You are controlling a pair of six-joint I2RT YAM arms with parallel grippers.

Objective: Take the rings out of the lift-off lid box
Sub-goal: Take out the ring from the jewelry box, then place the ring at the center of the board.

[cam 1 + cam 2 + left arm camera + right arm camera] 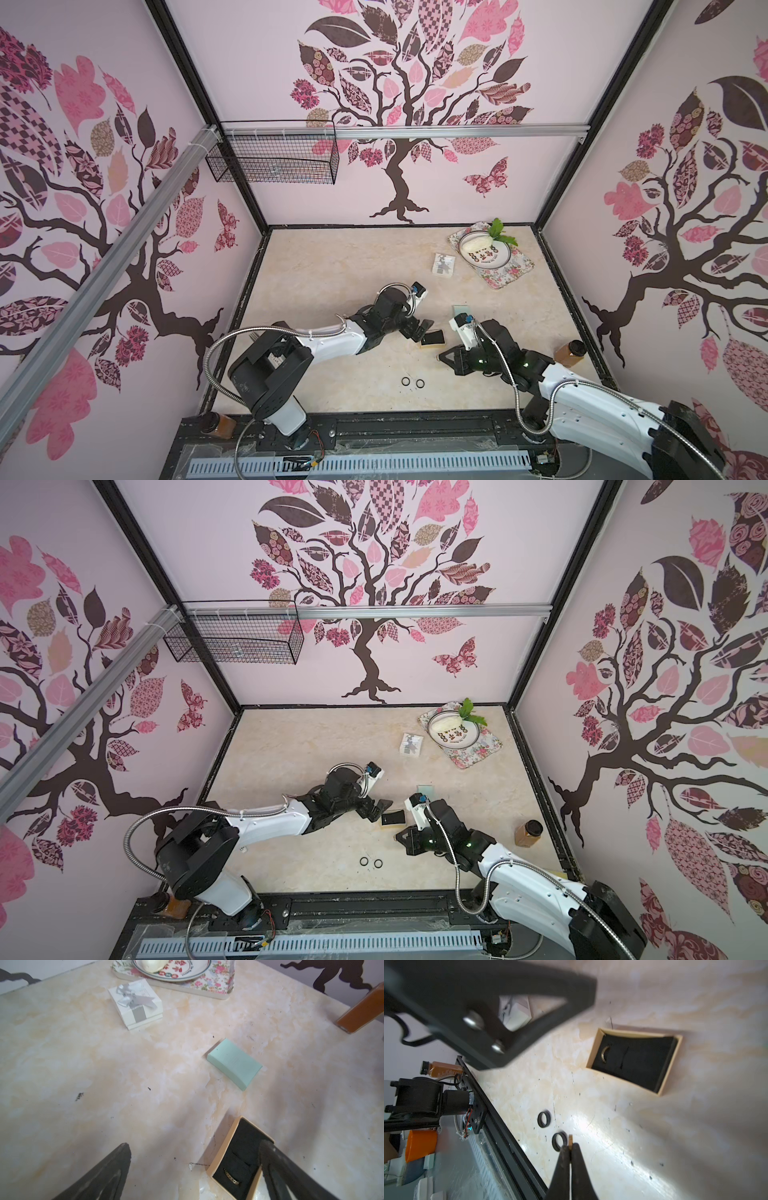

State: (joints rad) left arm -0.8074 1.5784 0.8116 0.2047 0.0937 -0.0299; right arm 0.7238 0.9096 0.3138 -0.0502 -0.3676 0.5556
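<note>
The slotted gold ring [231, 1176] is near my left gripper's finger, which hangs over the box's edge [256, 1181]. I should move that finger back before my right gripper takes the ring.
The lift-off lid box [432, 338] [392, 818] is a tan base with black foam, open, in both top views. One thin gold ring [604, 1054] [231, 1176] sits in its foam slot. Two black rings [405, 381] [420, 382] lie on the table near the front. My right gripper [571, 1146] [442, 356] is shut on another thin gold ring [570, 1139], edge-on between the tips, just above the table beside a black ring [559, 1140]. My left gripper [193, 1151] [422, 330] stands open next to the box, one finger [270, 1153] over the box's edge.
The mint green lid [461, 309] [234, 1064] lies behind the box. Farther back are a white gift box with a silver bow [444, 264] and a floral tray [515, 270] bearing a plate. A brown bottle [567, 352] stands at the right edge, another [216, 422] at the front left.
</note>
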